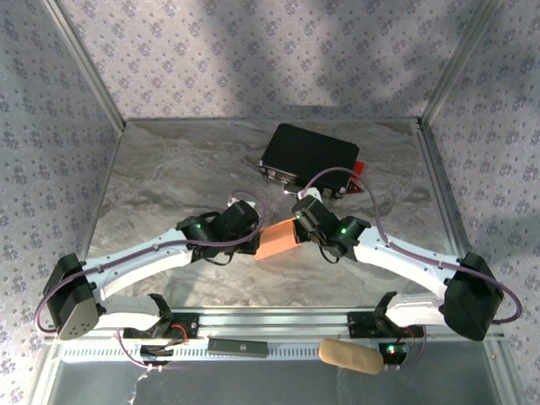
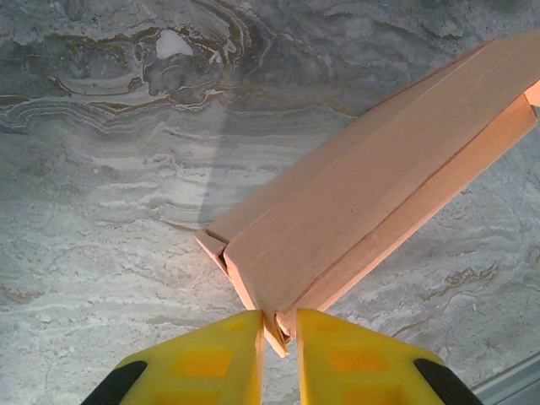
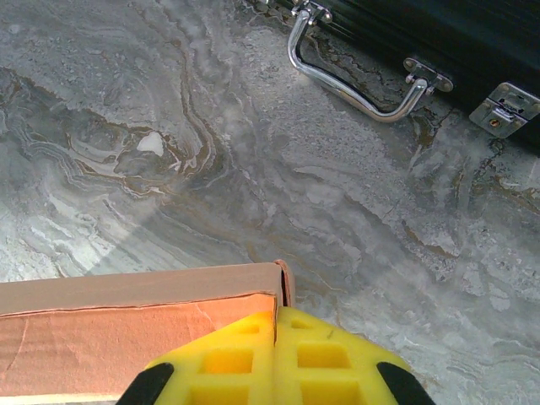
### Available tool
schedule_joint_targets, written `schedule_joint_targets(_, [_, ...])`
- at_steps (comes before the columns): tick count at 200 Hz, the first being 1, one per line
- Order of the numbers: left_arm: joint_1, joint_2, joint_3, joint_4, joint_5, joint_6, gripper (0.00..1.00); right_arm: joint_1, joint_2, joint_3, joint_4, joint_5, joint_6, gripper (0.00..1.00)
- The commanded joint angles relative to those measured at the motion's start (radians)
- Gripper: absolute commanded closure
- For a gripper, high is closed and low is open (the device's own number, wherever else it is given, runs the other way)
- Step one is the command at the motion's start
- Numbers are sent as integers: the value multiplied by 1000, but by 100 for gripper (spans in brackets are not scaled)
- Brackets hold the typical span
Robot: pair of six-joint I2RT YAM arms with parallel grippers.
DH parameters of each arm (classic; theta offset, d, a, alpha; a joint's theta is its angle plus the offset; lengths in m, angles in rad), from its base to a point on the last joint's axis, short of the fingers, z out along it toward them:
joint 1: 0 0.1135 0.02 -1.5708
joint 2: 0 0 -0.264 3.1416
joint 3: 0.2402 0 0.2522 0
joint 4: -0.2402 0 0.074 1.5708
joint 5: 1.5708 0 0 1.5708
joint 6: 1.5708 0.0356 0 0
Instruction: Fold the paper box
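Note:
The paper box's near corner (image 2: 283, 326) is bunched and gapping at my left gripper's fingers, so I should open them, move outward and pinch the box's end flap (image 2: 245, 287) flush.
The salmon-orange paper box (image 1: 278, 240) hangs as a partly closed carton between my two grippers, over the middle of the marble table (image 1: 169, 169). In the left wrist view the paper box (image 2: 354, 211) runs away up and to the right. My left gripper (image 2: 279, 319) is shut on its near corner, a thin cardboard edge pinched between the yellow fingers (image 2: 211, 359). In the right wrist view the paper box (image 3: 126, 337) lies at the lower left. There my right gripper (image 3: 277, 314) is shut on its end wall, which slips into the seam between the fingers.
A black hard case (image 1: 308, 156) with a chrome handle (image 3: 354, 89) lies at the back of the table, a red piece (image 1: 358, 167) at its right edge. On the near rail lie a beige roll (image 1: 350, 356) and a black bar (image 1: 239, 346). Patterned walls stand on three sides.

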Motion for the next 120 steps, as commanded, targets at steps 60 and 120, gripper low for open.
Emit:
schedule_joint_targets(60, [-10, 21, 66, 16, -16, -29, 89, 4, -6, 13, -30, 19, 31, 100])
schedule_joint_targets(120, [-10, 45, 79, 9, -12, -51, 90, -1, -8, 18, -42, 10, 39, 100])
